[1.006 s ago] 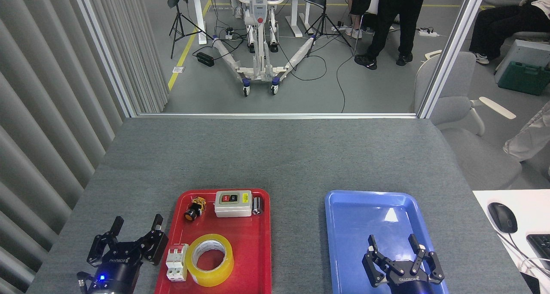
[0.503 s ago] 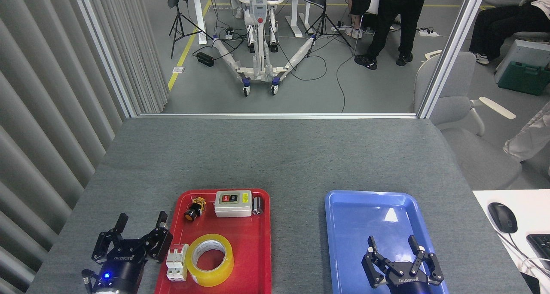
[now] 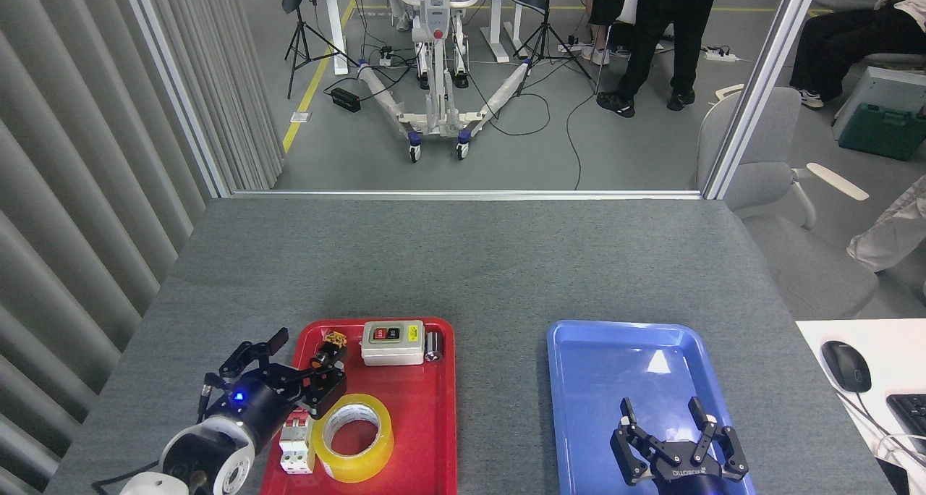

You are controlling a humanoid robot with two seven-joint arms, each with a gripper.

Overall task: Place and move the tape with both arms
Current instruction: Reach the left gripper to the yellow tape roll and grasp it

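My gripper will bring the tape [image 3: 375, 460] free and leave the circuit breaker behind when it lifts the tape, because the yellow rim [image 3: 318, 441] covers the circuit breaker's edge from above.
The tape [image 3: 354, 438], a glossy yellow roll with a white core, lies flat in the near part of the red tray [image 3: 419, 415]. My left gripper [image 3: 307, 361] reaches in from the lower left, turned to the right, open, its fingers spread over the tray's left edge just above and left of the roll. It holds nothing. My right gripper [image 3: 660, 409] is open over the near end of the blue tray [image 3: 622, 343], fingers pointing away, nothing between them.
In the red tray also lie a white circuit breaker [image 3: 296, 448], a grey switch box [image 3: 392, 341], a small black and orange button [image 3: 328, 352] and a small metal cylinder [image 3: 433, 347]. A mouse [image 3: 845, 365] sits on a white desk at right. People stand beyond the table.
My left arm has swung up and right, and its gripper has rotated from pointing away to pointing right over the red tray's left edge. The right gripper and the tape have not moved.
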